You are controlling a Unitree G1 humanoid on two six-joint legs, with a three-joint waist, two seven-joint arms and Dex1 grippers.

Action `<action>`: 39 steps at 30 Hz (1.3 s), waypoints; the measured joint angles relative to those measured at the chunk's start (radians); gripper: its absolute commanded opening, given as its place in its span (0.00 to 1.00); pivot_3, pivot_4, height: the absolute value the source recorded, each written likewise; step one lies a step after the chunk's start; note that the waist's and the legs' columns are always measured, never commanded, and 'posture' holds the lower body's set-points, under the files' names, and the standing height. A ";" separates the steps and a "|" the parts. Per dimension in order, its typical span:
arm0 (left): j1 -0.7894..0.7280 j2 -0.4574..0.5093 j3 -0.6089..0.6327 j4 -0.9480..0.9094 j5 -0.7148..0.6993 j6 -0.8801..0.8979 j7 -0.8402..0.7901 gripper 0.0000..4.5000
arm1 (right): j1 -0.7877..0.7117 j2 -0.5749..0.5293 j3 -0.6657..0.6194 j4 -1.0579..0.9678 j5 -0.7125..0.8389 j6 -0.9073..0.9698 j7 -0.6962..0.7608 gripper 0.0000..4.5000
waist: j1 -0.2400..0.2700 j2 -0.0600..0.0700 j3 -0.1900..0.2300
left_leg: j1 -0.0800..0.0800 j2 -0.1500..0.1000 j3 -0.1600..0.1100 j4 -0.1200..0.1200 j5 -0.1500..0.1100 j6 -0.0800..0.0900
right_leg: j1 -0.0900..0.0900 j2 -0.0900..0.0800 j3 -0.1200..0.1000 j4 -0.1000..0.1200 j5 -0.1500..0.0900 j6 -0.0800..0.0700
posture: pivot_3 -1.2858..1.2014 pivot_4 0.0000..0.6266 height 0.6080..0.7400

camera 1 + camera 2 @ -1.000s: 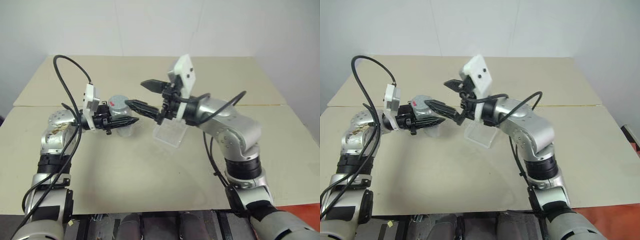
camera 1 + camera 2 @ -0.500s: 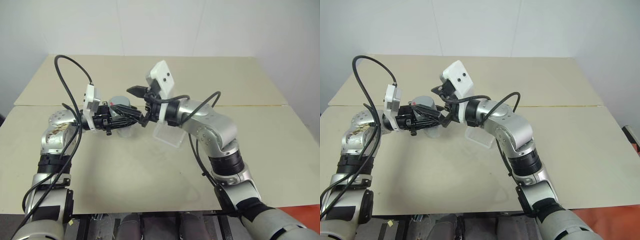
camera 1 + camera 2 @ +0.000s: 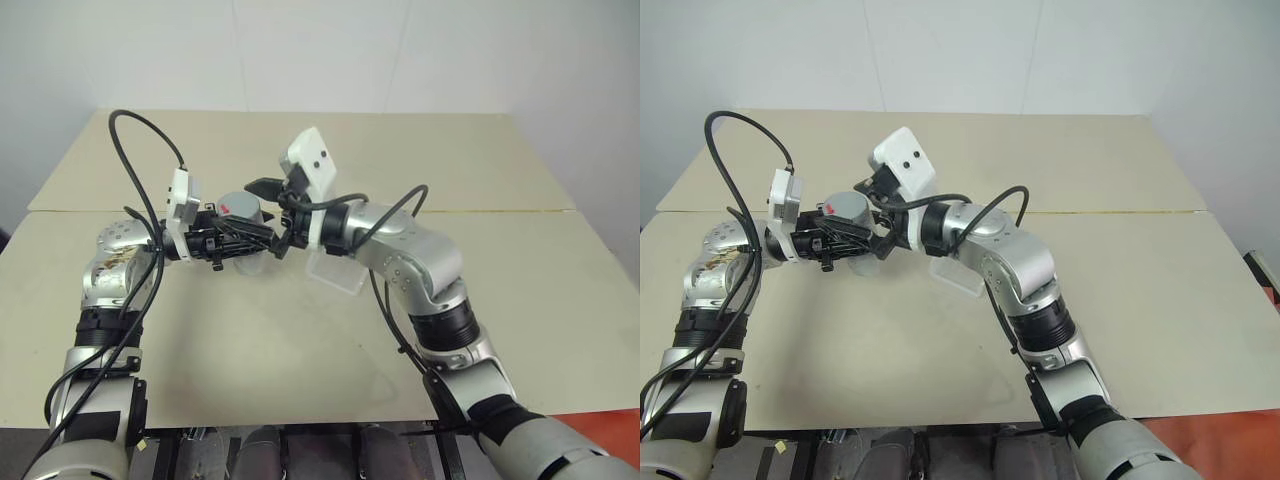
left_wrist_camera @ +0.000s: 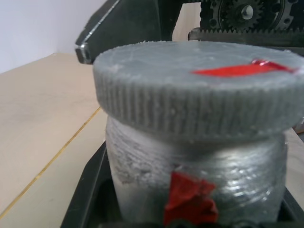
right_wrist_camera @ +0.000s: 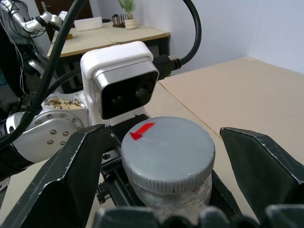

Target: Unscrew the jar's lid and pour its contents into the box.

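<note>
My gripper will uncover the jar's opening when it unscrews the grey lid (image 5: 168, 147), which should come away whole, because the lid's separate ridged rim (image 5: 168, 184) overhangs the jar.
My left gripper (image 3: 252, 241) is shut on the jar (image 4: 199, 175), a silvery cylinder with a red scrap of label, and holds it upright above the table. The grey lid (image 5: 168, 145) with its red mark sits on top of the jar. My right gripper (image 3: 258, 213) is open, reaching in from the right. Its two black fingers (image 5: 71, 175) stand one on each side of the lid with a gap to it. The clear plastic box (image 3: 335, 272) lies on the table just right of the jar, under my right wrist. The contents are hidden inside the jar.
The beige table (image 3: 300, 340) runs wide in front and to the right, with a seam (image 3: 520, 210) across it and a white wall behind. A black cable (image 3: 140, 135) loops up from my left wrist.
My right gripper has swung left from beside the box to the jar, and its open fingers now straddle the lid. The left gripper and jar have stayed put.
</note>
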State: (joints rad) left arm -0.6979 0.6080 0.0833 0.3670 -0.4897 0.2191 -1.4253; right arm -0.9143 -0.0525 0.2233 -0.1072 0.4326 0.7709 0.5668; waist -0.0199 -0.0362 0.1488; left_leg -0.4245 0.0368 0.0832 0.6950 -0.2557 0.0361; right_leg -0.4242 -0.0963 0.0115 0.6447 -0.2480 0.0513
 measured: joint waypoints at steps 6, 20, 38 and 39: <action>0.000 0.000 0.000 -0.002 0.000 0.000 0.000 0.45 | -0.004 0.005 0.002 0.002 -0.004 -0.002 0.001 0.80 | 0.000 0.000 0.000 | 0.000 0.000 0.000 0.000 0.000 0.000 | 0.000 0.000 0.000 0.000 0.000 0.000 | 0.52 0.24 1.00; 0.003 0.003 0.000 -0.005 0.001 0.001 -0.002 0.45 | -0.018 0.001 0.000 0.024 -0.019 -0.003 0.018 0.60 | -0.001 0.000 0.000 | 0.000 0.000 0.000 0.000 0.000 0.000 | 0.000 0.000 0.000 0.000 0.000 0.000 | 0.52 0.24 1.00; 0.132 0.029 -0.062 -0.041 -0.018 0.026 -0.133 0.45 | -0.096 -0.088 -0.122 -0.001 0.063 -0.001 0.076 0.60 | 0.001 0.000 0.000 | 0.000 0.000 0.000 -0.001 0.000 0.001 | 0.000 0.000 0.000 0.000 0.000 0.000 | 0.52 0.24 1.00; 0.132 0.034 -0.064 -0.042 -0.018 0.027 -0.142 0.45 | -0.095 -0.088 -0.120 -0.001 0.063 -0.001 0.080 0.60 | 0.001 0.000 0.000 | 0.000 0.000 0.001 -0.001 0.000 0.001 | 0.000 0.000 0.000 0.000 0.000 0.000 | 0.52 0.24 1.00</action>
State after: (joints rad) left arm -0.5657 0.6415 0.0190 0.3245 -0.5077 0.2460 -1.5677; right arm -1.0089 -0.1405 0.1034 -0.1080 0.4955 0.7694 0.6469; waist -0.0192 -0.0358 0.1490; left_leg -0.4247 0.0370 0.0840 0.6945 -0.2561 0.0367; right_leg -0.4245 -0.0963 0.0111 0.6446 -0.2480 0.0513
